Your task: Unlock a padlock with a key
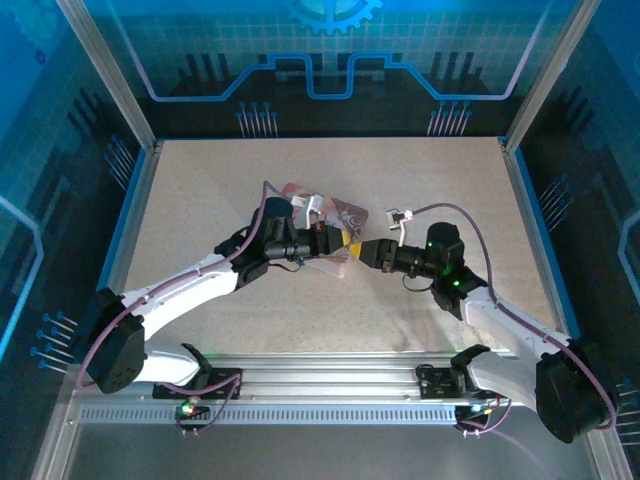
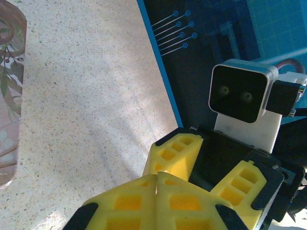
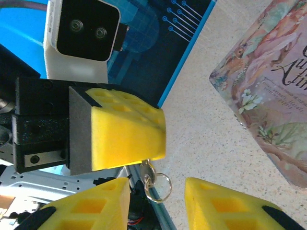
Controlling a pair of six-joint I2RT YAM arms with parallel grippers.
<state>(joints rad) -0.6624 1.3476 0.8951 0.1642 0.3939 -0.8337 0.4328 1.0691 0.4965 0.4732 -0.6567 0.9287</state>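
The robot's left gripper covers the key's blade, and the head and ring (image 3: 152, 181) stick out. The right gripper should grab that head (image 3: 147, 171) to free the blade.
In the right wrist view the key (image 3: 147, 168) pokes out from under the left gripper's pressed-together yellow fingers (image 3: 124, 129), a small wire ring (image 3: 163, 188) dangling from it. My left gripper (image 2: 156, 176) is shut on the key. My right gripper (image 3: 156, 191) faces it nose to nose, its two yellow fingertips apart on either side of the ring and touching nothing. From above, the left gripper (image 1: 343, 250) and right gripper (image 1: 366, 251) meet at mid-table. The padlock is hidden.
A pink illustrated plastic pouch (image 1: 345, 215) lies just behind the two grippers, and its edge (image 3: 268, 86) is close on the right in the right wrist view. The blue table rim (image 2: 158, 62) and aluminium frame rail (image 1: 320, 370) bound the speckled tabletop (image 1: 250, 180).
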